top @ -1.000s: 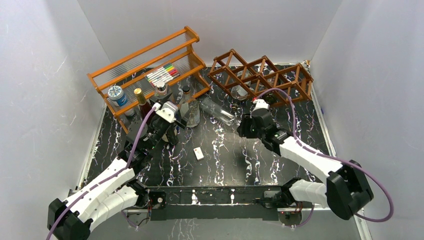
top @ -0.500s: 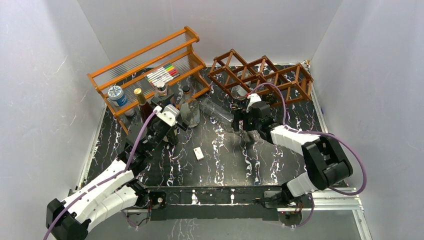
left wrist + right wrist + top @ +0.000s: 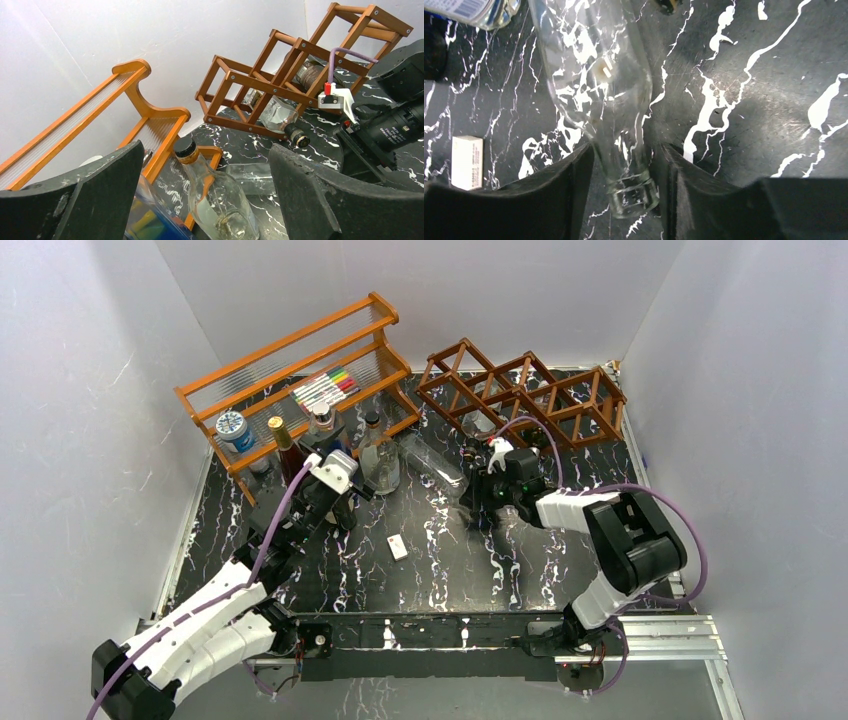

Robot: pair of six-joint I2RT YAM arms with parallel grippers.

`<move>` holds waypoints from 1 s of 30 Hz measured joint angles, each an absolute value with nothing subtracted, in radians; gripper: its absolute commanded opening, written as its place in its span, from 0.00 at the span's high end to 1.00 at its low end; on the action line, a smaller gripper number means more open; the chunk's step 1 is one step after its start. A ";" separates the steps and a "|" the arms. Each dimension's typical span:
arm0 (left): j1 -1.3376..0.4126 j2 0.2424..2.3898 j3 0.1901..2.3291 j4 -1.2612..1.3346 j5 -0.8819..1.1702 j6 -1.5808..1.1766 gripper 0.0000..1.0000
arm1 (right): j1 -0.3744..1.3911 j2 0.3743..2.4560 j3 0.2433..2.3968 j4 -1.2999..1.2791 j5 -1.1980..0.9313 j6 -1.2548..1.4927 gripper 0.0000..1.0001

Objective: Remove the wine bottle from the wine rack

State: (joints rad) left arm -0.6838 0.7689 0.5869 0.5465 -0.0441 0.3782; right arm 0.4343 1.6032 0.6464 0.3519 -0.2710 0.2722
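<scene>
The clear wine bottle (image 3: pixel 432 465) is lying flat with its neck in my right gripper. Next, my left gripper takes over the bottle and sets it upright next to the upright bottles (image 3: pixel 380 462).
The dark reddish-brown wine rack (image 3: pixel 520 390) stands at the back right, with two bottles (image 3: pixel 277 115) lying in its cells. A clear wine bottle (image 3: pixel 432 460) lies flat on the table in front of the rack, outside it. In the right wrist view its neck (image 3: pixel 624 165) sits between my right gripper's (image 3: pixel 624 155) fingers, which are closing on it from both sides. The right gripper (image 3: pixel 472 485) is low over the table. My left gripper (image 3: pixel 205 150) stands open facing an upright clear bottle (image 3: pixel 215 200) with a black cap and holds nothing.
An orange tiered shelf (image 3: pixel 300 380) at the back left holds markers (image 3: pixel 325 388), with a lidded jar (image 3: pixel 232 428) and a brown bottle (image 3: pixel 283 445) below. A blue-filled bottle (image 3: pixel 150 215) is by my left finger. A small white box (image 3: pixel 398 547) lies mid-table.
My right gripper has moved left to the lying bottle's neck, opened wide, then begun to close round it; its elbow swung up and inward. The left arm has barely moved.
</scene>
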 measured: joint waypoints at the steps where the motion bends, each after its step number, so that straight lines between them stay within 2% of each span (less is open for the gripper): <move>1: -0.684 0.769 0.587 0.546 -0.044 0.378 0.04 | 0.434 1.610 0.643 0.367 -0.275 0.279 0.54; 3: -0.684 0.771 0.587 0.550 -0.050 0.372 0.03 | 0.434 1.628 0.644 0.387 -0.292 0.290 0.58; 8: -0.685 0.781 0.587 0.572 -0.089 0.336 0.02 | 0.450 1.639 0.644 0.406 -0.297 0.323 0.77; 11: -0.686 0.796 0.599 0.563 -0.124 0.273 0.02 | 0.450 1.619 0.629 0.398 -0.307 0.351 0.82; 17: -0.686 0.950 0.953 0.290 -0.134 0.044 0.02 | 0.447 1.466 0.543 0.315 -0.405 0.439 0.89; 20: -0.686 0.970 1.050 0.214 -0.103 -0.056 0.02 | 0.450 1.368 0.503 0.241 -0.448 0.465 0.98; 26: -0.688 0.950 0.993 0.119 -0.049 -0.266 0.02 | 0.454 1.265 0.492 0.105 -0.501 0.497 1.00; 30: -0.688 1.005 0.955 0.073 0.034 -0.361 0.08 | 0.454 1.204 0.475 0.051 -0.542 0.532 1.00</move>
State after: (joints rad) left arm -0.6880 1.0050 0.9550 0.0727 0.0341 -0.3611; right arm 0.4538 1.2041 0.4751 0.0509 -0.5423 0.5316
